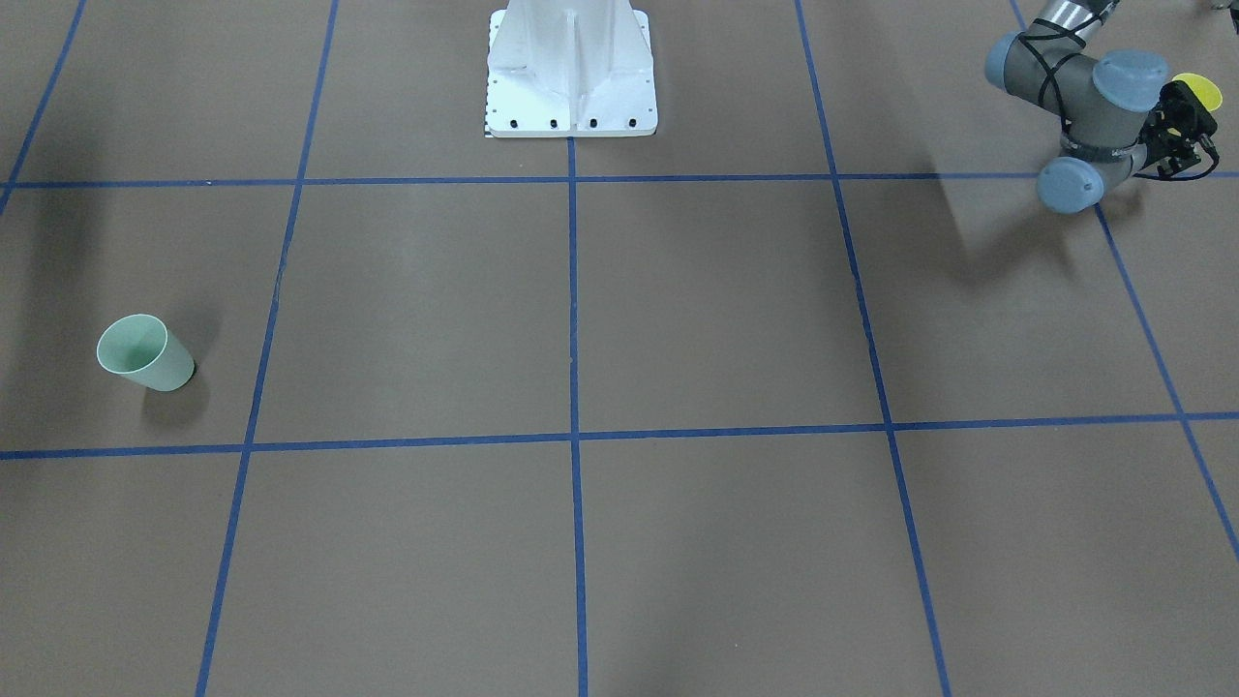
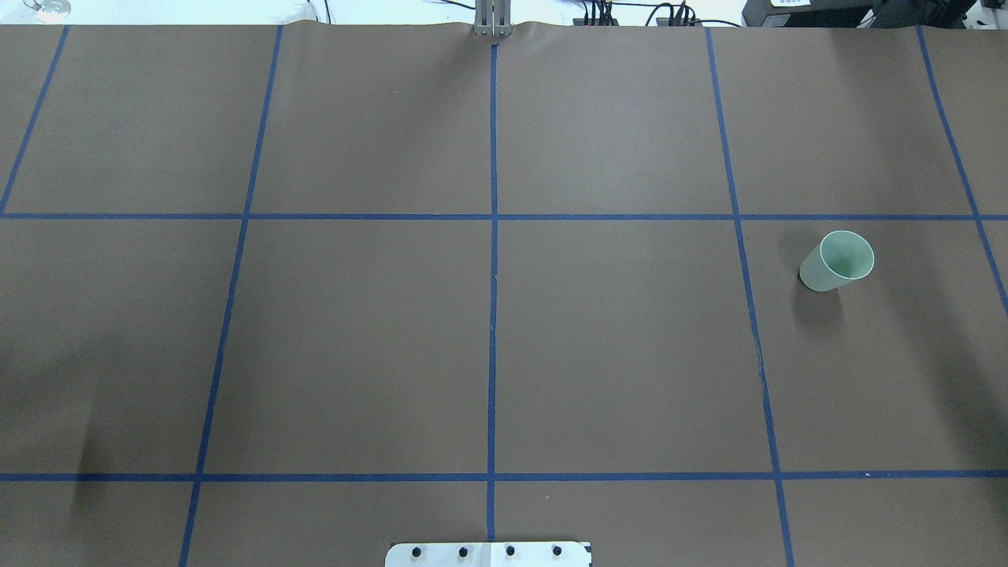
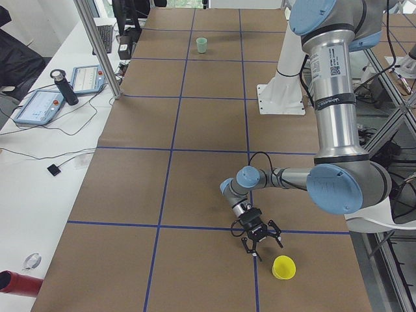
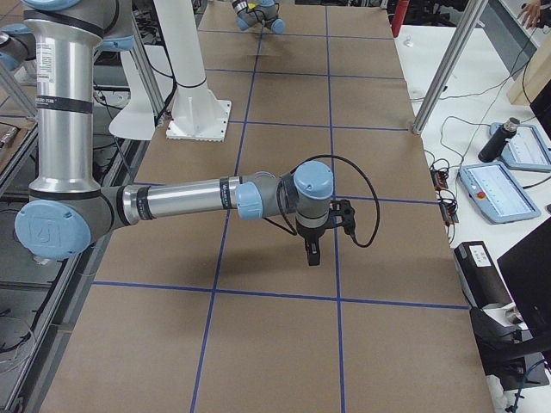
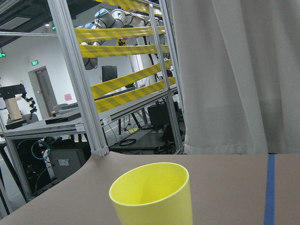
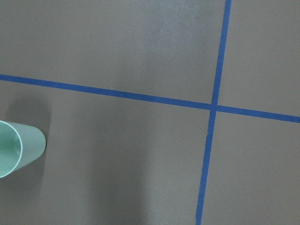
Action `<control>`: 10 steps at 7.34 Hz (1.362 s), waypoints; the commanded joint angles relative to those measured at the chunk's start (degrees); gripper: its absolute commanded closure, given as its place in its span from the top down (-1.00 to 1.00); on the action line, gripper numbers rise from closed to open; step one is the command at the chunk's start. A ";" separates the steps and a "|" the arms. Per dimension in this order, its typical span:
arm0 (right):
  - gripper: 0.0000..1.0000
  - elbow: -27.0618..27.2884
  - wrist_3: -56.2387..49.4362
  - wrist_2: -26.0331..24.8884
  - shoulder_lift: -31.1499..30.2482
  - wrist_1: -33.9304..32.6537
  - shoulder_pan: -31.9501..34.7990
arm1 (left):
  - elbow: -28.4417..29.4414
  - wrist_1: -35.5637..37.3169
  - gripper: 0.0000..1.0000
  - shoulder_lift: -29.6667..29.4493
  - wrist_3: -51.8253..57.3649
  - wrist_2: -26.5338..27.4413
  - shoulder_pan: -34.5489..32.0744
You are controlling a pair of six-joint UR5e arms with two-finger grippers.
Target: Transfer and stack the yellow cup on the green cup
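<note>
I expect the yellow cup (image 5: 157,208) to be empty when I lift and carry it, because only its plain inside (image 5: 152,185) shows through its wide opening.
The yellow cup (image 3: 284,267) stands upright near the table's corner on my left side. It fills the lower middle of the left wrist view (image 5: 152,194), and its rim shows behind the gripper in the front view (image 1: 1200,90). My left gripper (image 3: 262,248) is open and empty, low over the table, a short way from the yellow cup and not touching it. The green cup (image 2: 837,261) stands upright and alone on my right side (image 1: 145,351), at the left edge of the right wrist view (image 6: 14,147). My right gripper (image 4: 312,249) points down above the table, open.
The brown table cover (image 2: 614,346) carries a grid of blue tape lines. The white robot base (image 1: 571,73) stands at the middle of my edge. Tablets and a bottle (image 3: 65,88) lie on the white side bench, past aluminium frame posts (image 3: 97,45).
</note>
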 commanded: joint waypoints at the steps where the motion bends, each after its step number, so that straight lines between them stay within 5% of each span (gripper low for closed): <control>1: 1.00 -0.09 -0.06 0.00 -0.17 0.00 0.00 | 1.35 -0.55 1.00 0.13 -0.01 0.00 -0.03; 10: 1.00 0.00 -0.06 0.00 0.00 0.00 0.00 | 7.33 -5.73 1.00 0.13 -1.33 -4.47 0.06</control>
